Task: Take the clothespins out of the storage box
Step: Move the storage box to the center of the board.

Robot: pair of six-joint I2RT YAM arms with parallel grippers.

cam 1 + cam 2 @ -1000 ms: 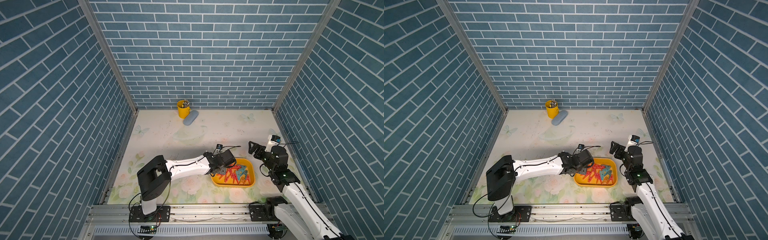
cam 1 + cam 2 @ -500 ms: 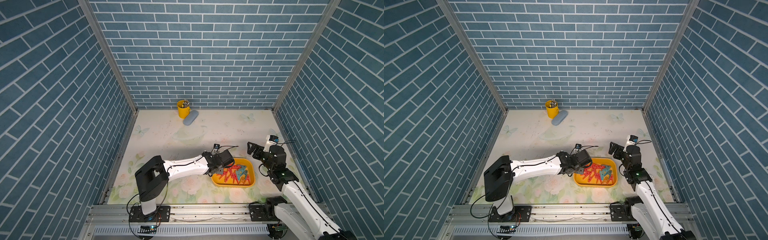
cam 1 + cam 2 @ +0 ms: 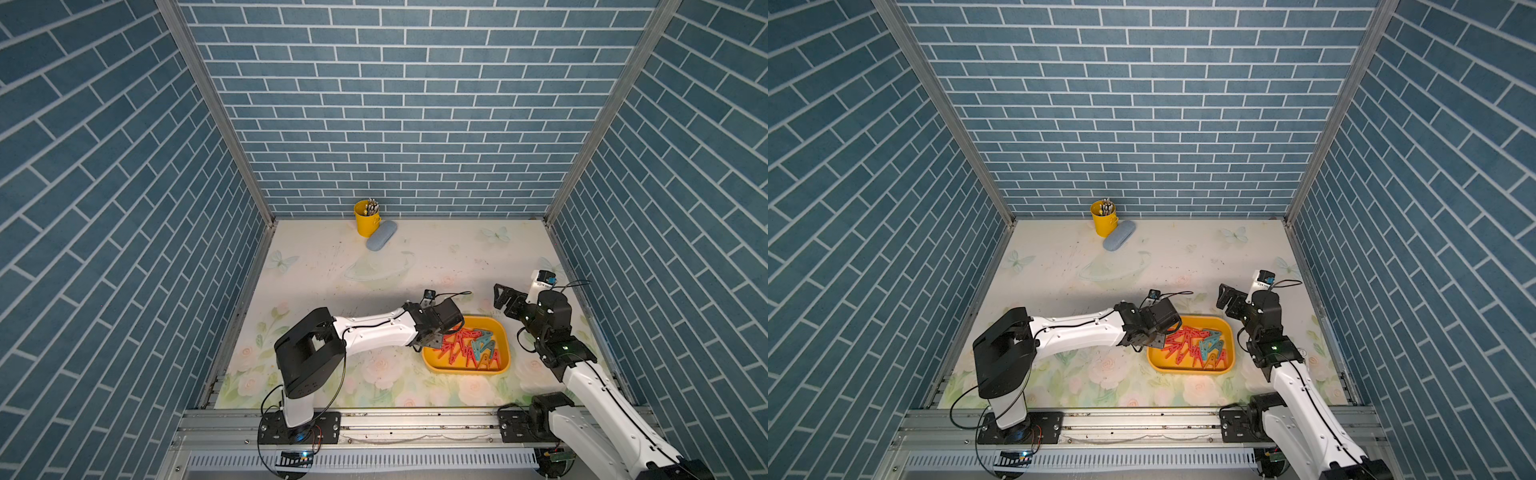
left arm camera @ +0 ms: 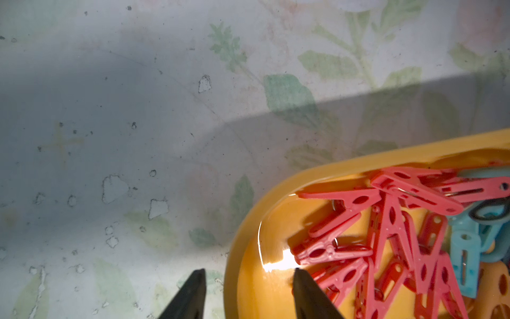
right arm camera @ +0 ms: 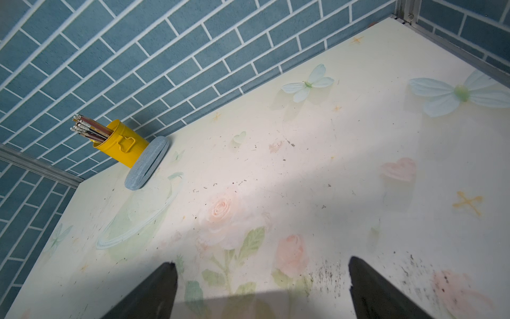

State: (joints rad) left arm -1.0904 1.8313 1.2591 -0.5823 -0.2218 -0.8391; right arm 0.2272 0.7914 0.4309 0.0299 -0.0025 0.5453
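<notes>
Next, my left gripper clamps the box's rim [image 4: 231,281] and pulls the box toward the pen cup first, since the storage box [image 3: 466,352] is too near my right gripper's arm.
The storage box [image 3: 465,371] is a shallow yellow-orange tray on the flowered table near the front right; it also shows in a top view [image 3: 1187,370]. Several clothespins [image 3: 469,347], mostly red with some teal, lie heaped inside it. My left gripper [image 3: 431,343] is at the box's left end. In the left wrist view, the left gripper [image 4: 249,272] is open astride the box's rim [image 4: 358,163], one finger over the table and one inside beside the red clothespins [image 4: 386,221]; it holds nothing. My right gripper [image 3: 505,297] hangs open and empty, beyond the box's far right corner.
A yellow pen cup [image 3: 366,218] and a grey-blue oval case [image 3: 381,241] stand at the back wall; the right wrist view shows the pen cup [image 5: 121,146] and case [image 5: 147,163] too. Brick-patterned walls close three sides. Bare flowered table lies between the box and the back wall.
My left gripper's jaws have widened at the box's left end. The right gripper has drifted slightly left. The box and clothespins have not moved.
</notes>
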